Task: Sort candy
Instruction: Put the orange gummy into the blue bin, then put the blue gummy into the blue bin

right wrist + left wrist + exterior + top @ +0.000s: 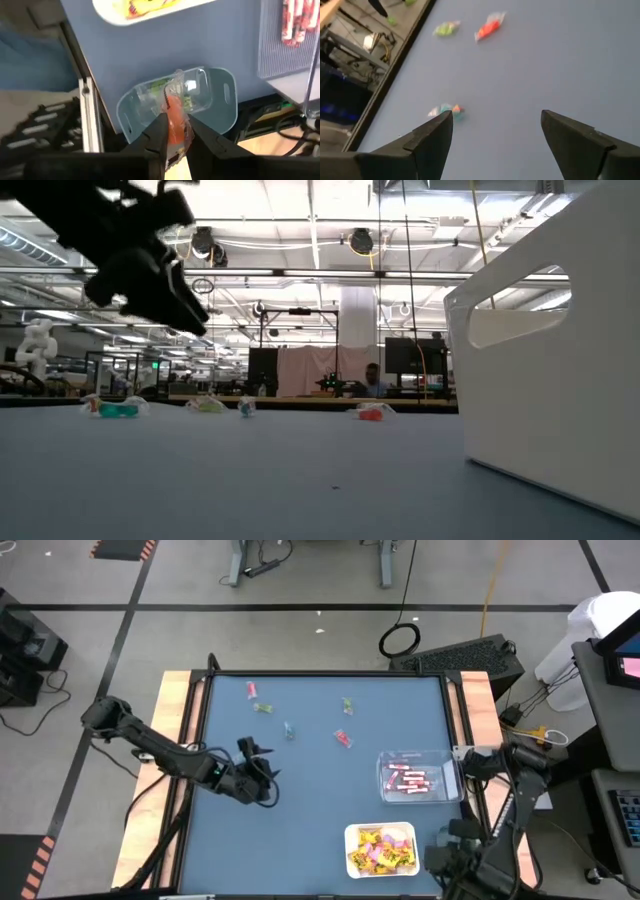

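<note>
The teal candy [118,409] is a long way from the green-tinted tray [220,107], so next my right gripper drops its red-orange candy and then takes the teal candy from my left gripper first.
Loose wrapped candies lie on the blue table: a pink one [251,690], green ones [263,707] [347,705], a teal one [289,730] and a red one [343,738]. My left gripper [255,775] hangs open above the table's left middle. In its wrist view the left gripper [492,125] has the teal candy [447,111] just ahead of one finger. My right gripper [175,125] is at the table's near right corner, shut on a red-orange candy [174,107] above a green-tinted clear tray [220,100]. My right gripper pinches the red-orange candy's clear wrapper [175,117] between its two fingers, pointing down from above. The candy is lifted clear and sits over the green-tinted tray.
A clear tray [445,765] holds red-pink sticks [408,780] at the table's right. A white tray [350,835] near the near edge holds yellow packets [380,850]; it fills the low view's right as a white tray wall [550,360]. Wooden rails [180,700] border the table.
</note>
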Robot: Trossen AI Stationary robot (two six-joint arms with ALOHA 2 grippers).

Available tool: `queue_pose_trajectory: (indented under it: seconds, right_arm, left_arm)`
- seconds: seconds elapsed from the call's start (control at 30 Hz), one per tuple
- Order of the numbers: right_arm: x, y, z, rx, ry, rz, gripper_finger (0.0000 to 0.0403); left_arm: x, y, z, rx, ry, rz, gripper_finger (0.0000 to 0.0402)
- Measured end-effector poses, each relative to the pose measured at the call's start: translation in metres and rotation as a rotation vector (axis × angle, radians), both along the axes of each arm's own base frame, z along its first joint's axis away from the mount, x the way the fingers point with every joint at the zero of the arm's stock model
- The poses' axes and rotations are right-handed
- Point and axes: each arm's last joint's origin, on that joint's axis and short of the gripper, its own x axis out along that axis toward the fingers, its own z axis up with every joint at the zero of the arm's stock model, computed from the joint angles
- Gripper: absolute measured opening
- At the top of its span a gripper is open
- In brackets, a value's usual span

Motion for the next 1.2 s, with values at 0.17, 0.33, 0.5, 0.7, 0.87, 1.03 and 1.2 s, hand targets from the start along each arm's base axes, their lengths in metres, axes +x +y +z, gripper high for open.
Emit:
queue_pose_trajectory:
  seconds: [0.17,0.33,0.5,0.7,0.87,1.03,1.2]
  right_arm:
    - [-0.014,0.012,-0.006,-0.03,-0.016,0.134,0.005]
    - [-0.027,0.024,-0.017,-0.059,-0.001,0.188,0.005]
    - [-0.034,0.036,-0.033,-0.089,0.048,0.215,0.0054]
    - [-0.035,0.04,-0.04,-0.081,0.118,0.185,0.009]
    - [-0.03,0.037,-0.038,-0.051,0.165,0.125,0.0127]
    - [-0.016,0.021,-0.021,-0.046,0.077,-0.016,0.0128]
    - [0.003,0.0,-0.003,-0.088,-0.132,-0.119,0.0117]
  left_arm:
    - [-0.004,0.008,-0.012,-0.026,0.04,0.021,0.0305]
    - [-0.004,0.009,-0.012,-0.054,0.024,0.044,0.0305]
    - [-0.004,0.008,-0.013,-0.08,0.021,0.047,0.0305]
    - [-0.004,0.008,-0.013,-0.09,0.024,0.041,0.0305]
    - [-0.004,0.007,-0.013,-0.125,0.039,0.017,0.0305]
    - [-0.004,0.007,-0.013,-0.126,0.041,0.017,0.0305]
    - [-0.006,0.013,-0.014,-0.069,0.074,0.045,0.0305]
